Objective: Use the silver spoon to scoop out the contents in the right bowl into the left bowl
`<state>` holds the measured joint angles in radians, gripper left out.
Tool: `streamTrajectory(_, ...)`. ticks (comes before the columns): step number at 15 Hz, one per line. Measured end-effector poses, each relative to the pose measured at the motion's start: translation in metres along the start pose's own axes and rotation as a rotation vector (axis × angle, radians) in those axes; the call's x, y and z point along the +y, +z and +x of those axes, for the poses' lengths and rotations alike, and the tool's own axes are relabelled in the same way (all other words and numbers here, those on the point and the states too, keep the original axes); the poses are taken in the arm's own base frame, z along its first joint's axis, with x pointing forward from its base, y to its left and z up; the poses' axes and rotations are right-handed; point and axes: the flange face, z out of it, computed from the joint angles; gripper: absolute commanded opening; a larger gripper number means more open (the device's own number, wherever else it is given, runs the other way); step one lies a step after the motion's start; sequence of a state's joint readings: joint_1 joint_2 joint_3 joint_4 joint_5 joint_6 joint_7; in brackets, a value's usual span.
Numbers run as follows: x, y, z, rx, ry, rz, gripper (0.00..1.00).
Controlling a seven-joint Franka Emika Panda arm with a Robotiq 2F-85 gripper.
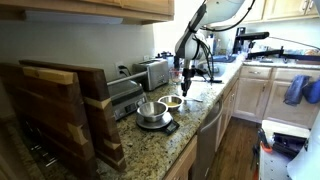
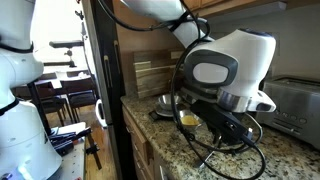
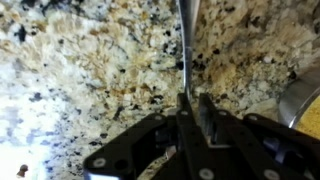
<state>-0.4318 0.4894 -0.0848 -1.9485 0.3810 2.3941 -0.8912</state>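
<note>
The silver spoon's handle [image 3: 186, 78] sits at the edge of my gripper's fingers, so next I open up, center over the thin handle [image 3: 186, 62] and close before lifting.
In the wrist view my gripper [image 3: 193, 108] hangs over bare granite, its jaws nearly together around the thin handle of the silver spoon [image 3: 184, 45], which runs straight out from them; the spoon's bowl end is cut off at the frame edge. The right bowl [image 3: 303, 100], shallow with a tan-yellow inside, shows at the right edge. In both exterior views it [image 1: 172, 102] [image 2: 190, 119] sits beside the left bowl [image 1: 150, 110] [image 2: 165, 102], larger and shiny. My gripper [image 1: 183, 84] hovers just behind the smaller bowl. The contents show only as a yellowish patch.
The larger bowl stands on a flat dark scale [image 1: 155, 124]. A toaster [image 1: 153, 72] stands against the back wall and wooden cutting boards [image 1: 60, 110] lean at the counter's near end. The granite counter's edge [image 1: 205, 120] drops to the floor. Black cables [image 2: 225, 150] trail under the arm.
</note>
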Motion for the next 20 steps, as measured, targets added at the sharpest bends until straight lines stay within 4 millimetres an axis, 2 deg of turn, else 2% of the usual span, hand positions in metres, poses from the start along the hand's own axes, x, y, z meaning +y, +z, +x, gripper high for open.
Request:
streamTrajectory(1, 0.0, 0.0, 0.0, 0.001, 0.002, -0.001, 0.09)
streamTrajectory(2, 0.0, 0.0, 0.0, 0.001, 0.005, -0.001, 0.09)
streamTrajectory(3, 0.0, 0.0, 0.0, 0.001, 0.007, -0.001, 0.19)
streamTrajectory(4, 0.0, 0.0, 0.0, 0.001, 0.008, -0.002, 0.36)
streamTrajectory(6, 0.001, -0.001, 0.001, 0.007, 0.01, -0.009, 0.41)
streamTrajectory(12, -0.004, -0.014, 0.014, 0.052, -0.007, -0.092, 0.8)
streamTrajectory(15, -0.014, -0.009, 0.02, 0.038, -0.02, -0.155, 0.98)
streamTrajectory(20, -0.027, 0.005, 0.017, -0.051, -0.04, -0.23, 1.0)
